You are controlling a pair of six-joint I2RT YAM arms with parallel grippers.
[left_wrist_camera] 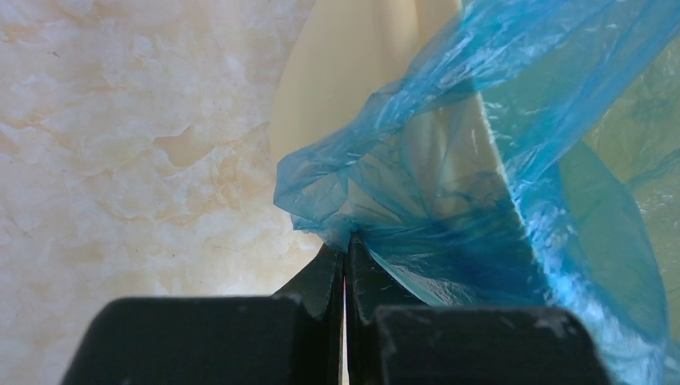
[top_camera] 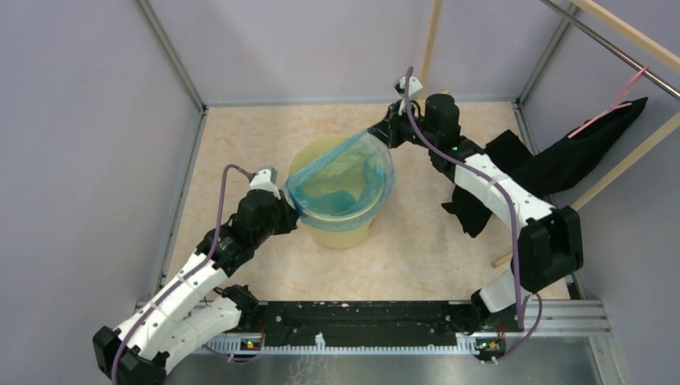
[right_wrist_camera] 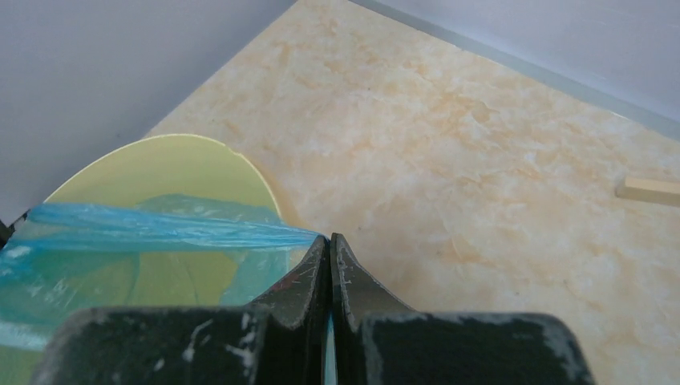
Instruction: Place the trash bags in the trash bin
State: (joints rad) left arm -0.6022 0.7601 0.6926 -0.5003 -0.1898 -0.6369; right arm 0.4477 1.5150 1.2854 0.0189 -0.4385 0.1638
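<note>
The light-blue trash bag's edge [top_camera: 360, 139] goes out past the trash bin's rim [right_wrist_camera: 275, 207]. My right gripper should keep moving it down on the outside until it hangs over, and then let go.
The pale-yellow trash bin [top_camera: 346, 233] stands mid-table. The light-blue trash bag [top_camera: 345, 180] is stretched across its mouth, hanging partly inside. My left gripper [top_camera: 290, 198] is shut on the bag's near-left edge, just outside the bin's rim; in the left wrist view the film [left_wrist_camera: 449, 216] bunches at the closed tips [left_wrist_camera: 346, 241] beside the bin [left_wrist_camera: 361, 64]. My right gripper [top_camera: 383, 128] is shut on the bag's far-right edge beyond the rim; in the right wrist view a taut strip of bag [right_wrist_camera: 160, 233] runs from the tips [right_wrist_camera: 329, 239] over the bin [right_wrist_camera: 160, 164].
A black cloth [top_camera: 553, 164] hangs from a rail at the right and drapes onto the table behind the right arm. Grey walls enclose the table on three sides. A wooden stick [right_wrist_camera: 648, 189] lies near the back wall.
</note>
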